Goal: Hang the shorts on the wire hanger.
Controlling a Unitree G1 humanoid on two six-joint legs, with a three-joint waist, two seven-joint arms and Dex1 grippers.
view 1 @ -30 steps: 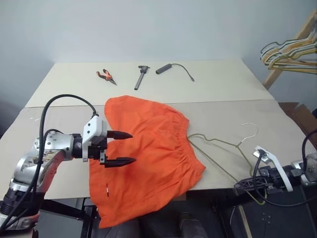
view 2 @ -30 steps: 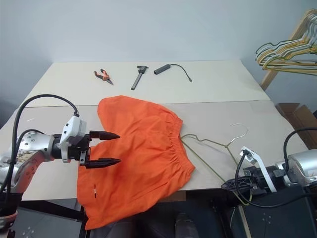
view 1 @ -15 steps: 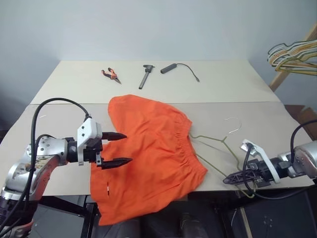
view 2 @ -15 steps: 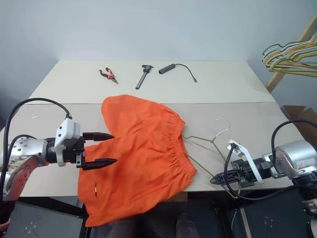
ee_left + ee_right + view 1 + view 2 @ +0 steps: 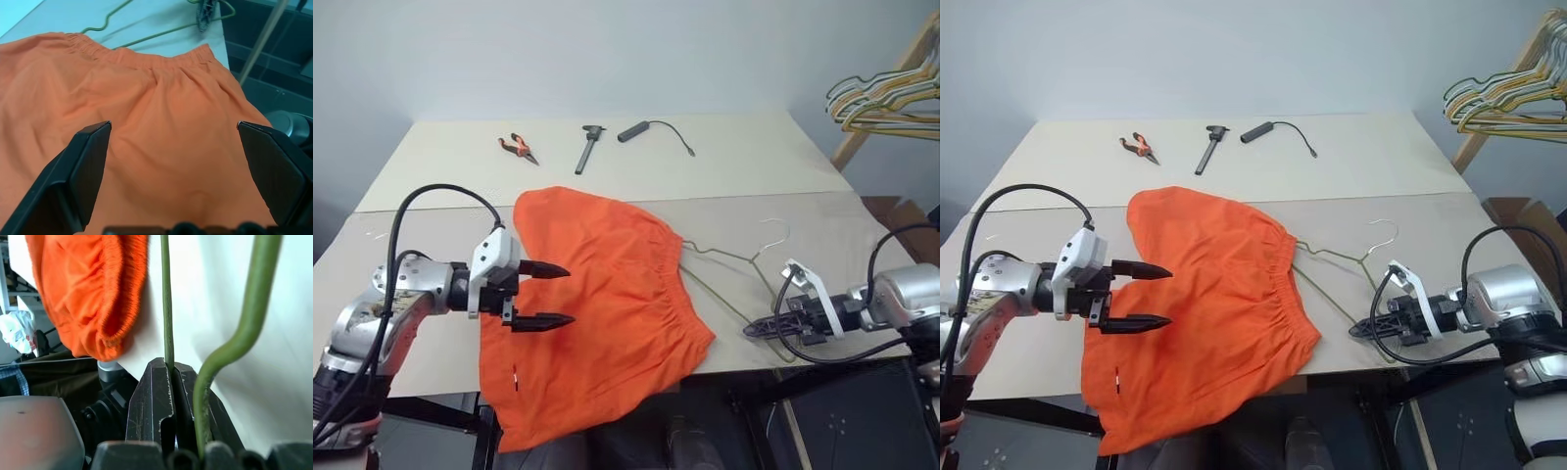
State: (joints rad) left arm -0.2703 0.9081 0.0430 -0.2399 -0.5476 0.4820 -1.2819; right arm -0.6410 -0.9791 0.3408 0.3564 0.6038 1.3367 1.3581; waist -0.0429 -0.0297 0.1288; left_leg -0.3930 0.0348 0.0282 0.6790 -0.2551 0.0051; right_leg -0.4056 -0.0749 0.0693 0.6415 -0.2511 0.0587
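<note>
The orange shorts' waistband (image 5: 681, 284) has small gathers (image 5: 89, 43) bunched along its edge, so I expect it to stretch out wide and almost straight when I pull it between my grippers.
The orange shorts (image 5: 607, 294) lie flat on the table, their lower part hanging over the front edge. My left gripper (image 5: 570, 294) hovers open over their left side, fingers spread wide above the fabric (image 5: 161, 122) and holding nothing. The wire hanger (image 5: 724, 255) lies to the right of the shorts, its left corner reaching the elastic waistband and its hook pointing away from me. My right gripper (image 5: 752, 331) is at the table's front edge, shut on the hanger's lower wire (image 5: 166, 298), which runs out between the closed fingers toward the waistband.
At the far side of the table lie orange-handled pliers (image 5: 519, 149), a dark caliper-like tool (image 5: 586, 147) and a black cable with a cylindrical end (image 5: 641, 130). A bunch of hangers (image 5: 881, 98) hangs on a wooden rack at the far right. The table's (image 5: 803, 196) front edge runs under my right gripper.
My right gripper has moved in from beyond the front edge, leftward and forward, with the hanger wire in it. The left gripper has stayed in place and open. The camera has shifted.
</note>
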